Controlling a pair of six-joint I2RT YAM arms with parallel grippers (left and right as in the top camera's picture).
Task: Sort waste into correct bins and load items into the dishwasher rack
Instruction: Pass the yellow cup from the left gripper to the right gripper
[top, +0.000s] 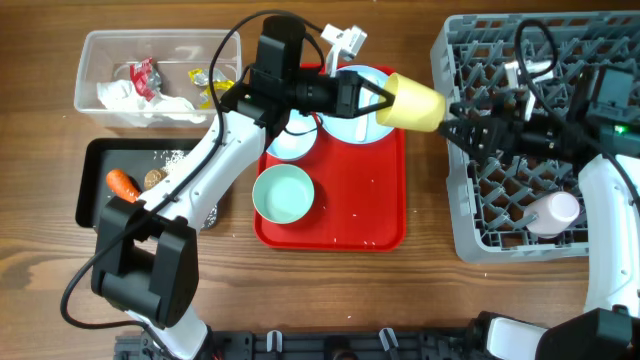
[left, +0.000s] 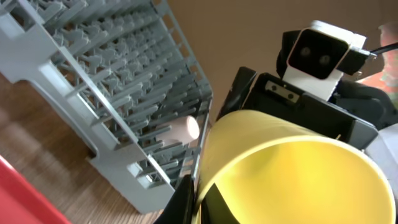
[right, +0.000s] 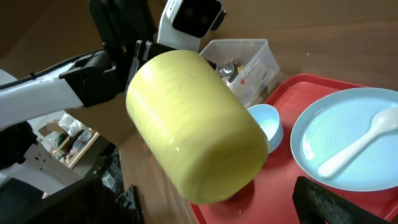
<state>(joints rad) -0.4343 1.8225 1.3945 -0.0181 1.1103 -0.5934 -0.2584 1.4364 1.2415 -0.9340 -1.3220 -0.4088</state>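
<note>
Next, I take the yellow cup's base (top: 438, 109) with my right gripper and lay the cup beside the pink cup, because my left gripper is holding the yellow cup's rim (top: 391, 99) short of the rack.
My left gripper (top: 385, 100) is shut on the rim of the yellow cup (top: 415, 103), one finger inside and one outside (left: 198, 193), holding it sideways in the air between the red tray and the dishwasher rack (top: 500, 235). My right gripper (top: 458, 125) is open, its fingers just off the cup's base; the cup (right: 193, 124) takes up only part of the right wrist view, left of centre. A pink cup (top: 553, 212) lies in the rack. A light blue plate (right: 336, 124) with the white spoon (right: 357, 146) and a light blue and a mint green bowl sit on the red tray.
The red tray (top: 370, 225) lies mid-table. The clear tub (top: 100, 45) at the back left holds a napkin (top: 125, 100) and wrappers (top: 145, 75). The black tray (top: 95, 190) holds a carrot (top: 123, 183), a brown lump (top: 153, 179) and rice grains.
</note>
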